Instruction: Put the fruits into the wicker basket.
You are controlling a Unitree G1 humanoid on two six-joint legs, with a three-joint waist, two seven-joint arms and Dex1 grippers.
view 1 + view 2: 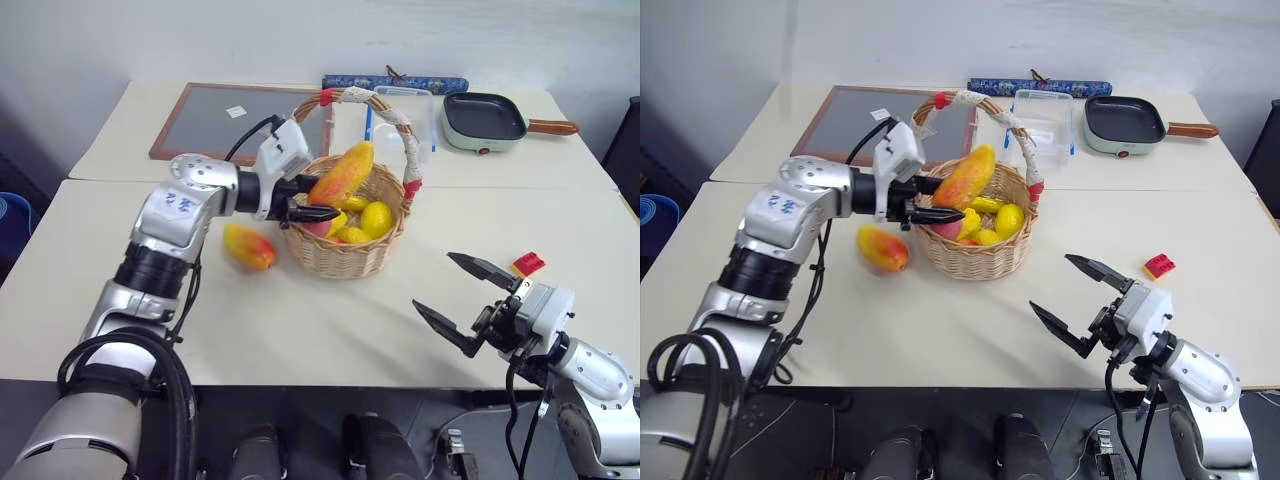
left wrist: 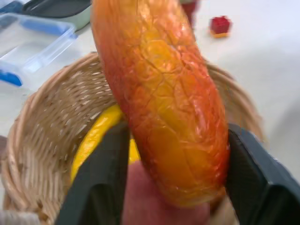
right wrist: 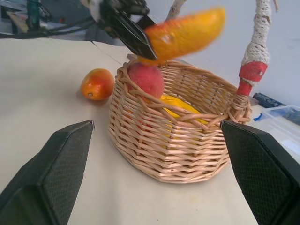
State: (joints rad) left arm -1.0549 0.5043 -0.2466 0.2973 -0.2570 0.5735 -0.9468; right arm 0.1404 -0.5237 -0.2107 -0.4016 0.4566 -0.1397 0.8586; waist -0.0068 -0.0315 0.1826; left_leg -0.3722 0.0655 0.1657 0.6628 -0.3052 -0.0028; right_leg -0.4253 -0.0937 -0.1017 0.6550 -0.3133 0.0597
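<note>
I see the handle (image 1: 411, 160) arch up stiffly from the basket's woven rim, so the wicker basket (image 1: 340, 257) will come along with its fruits when I carry the handle's near end.
One orange-red fruit (image 1: 342, 175) leans steeply over the wicker basket (image 1: 345, 255), its lower end between the fingers of my left gripper (image 1: 322, 197). In the left wrist view the fruit (image 2: 164, 103) fills the gap between the parted black fingers (image 2: 255, 178) and is held above a pink peach. In the right wrist view this fruit (image 3: 185, 33) is blurred. A second fruit (image 1: 249, 247) lies on the table just left of the basket. My right gripper (image 1: 433, 281) hovers wide open and empty over the table's front right, facing the basket (image 3: 178, 140).
Yellow lemons (image 1: 375, 218) and a peach (image 3: 146, 78) lie in the basket. A small red cube (image 1: 528, 264) sits beside my right gripper. At the back stand a clear plastic box (image 1: 405, 115), a green pan (image 1: 483, 120) and a framed board (image 1: 235, 118).
</note>
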